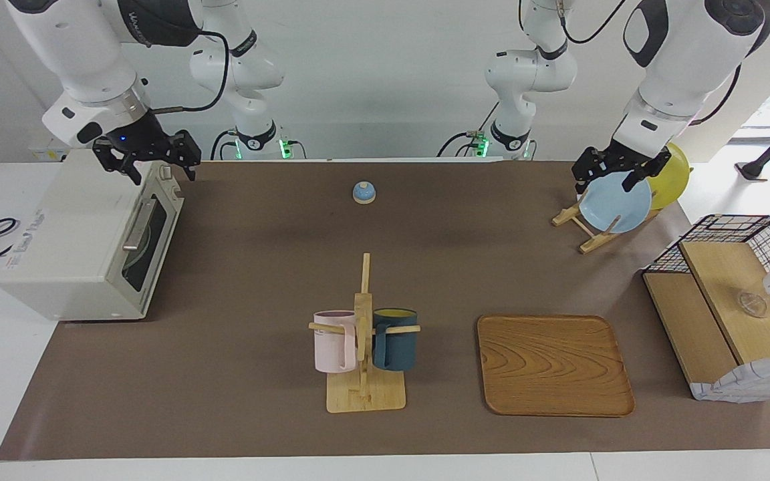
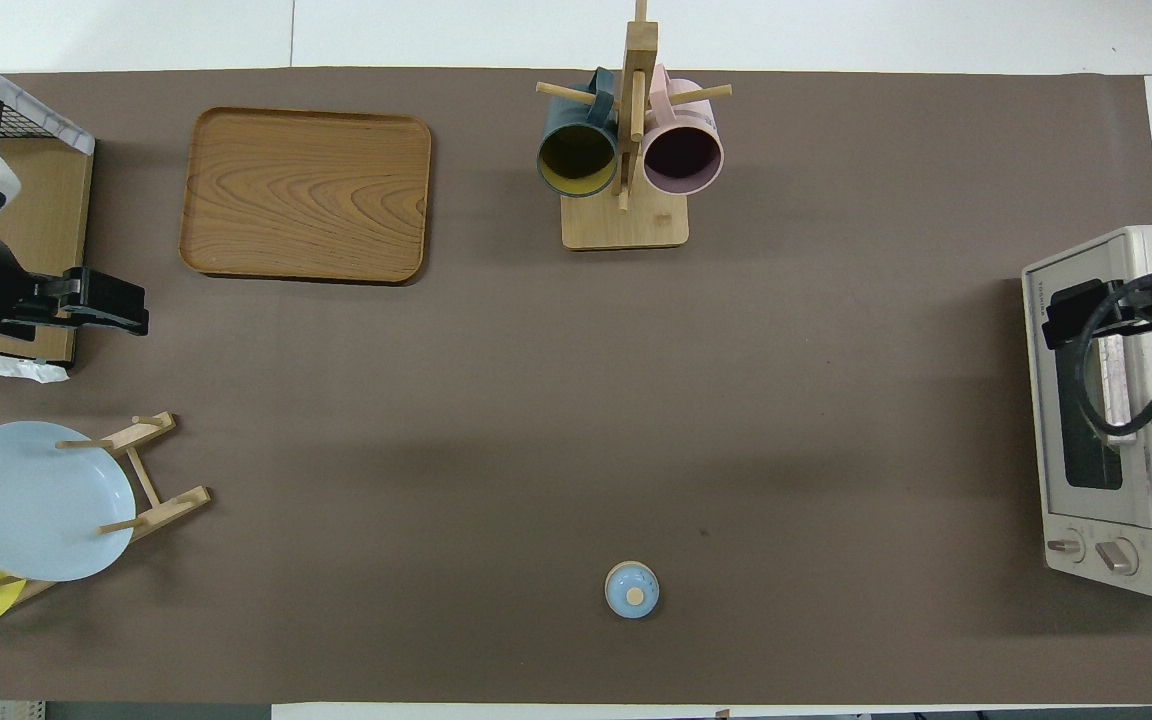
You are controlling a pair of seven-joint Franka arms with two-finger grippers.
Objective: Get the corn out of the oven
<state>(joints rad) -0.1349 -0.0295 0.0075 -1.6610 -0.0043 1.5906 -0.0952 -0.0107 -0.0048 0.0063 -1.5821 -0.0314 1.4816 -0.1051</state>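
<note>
The door will swing down and lie flat when I pull it, because the silver bar handle runs along the oven door's top edge.
The cream-white oven stands at the right arm's end of the table, also seen from above. Its dark glass door is closed, with the silver bar handle across it. The corn is hidden from view. My right gripper hangs open and empty over the oven's top edge, above the door. My left gripper waits open and empty over the plate rack at the left arm's end.
A wooden mug rack holds a pink and a dark blue mug mid-table. Beside it lies a wooden tray. A wire-and-wood basket shelf, a plate rack with blue and yellow plates, and a small blue bell also stand here.
</note>
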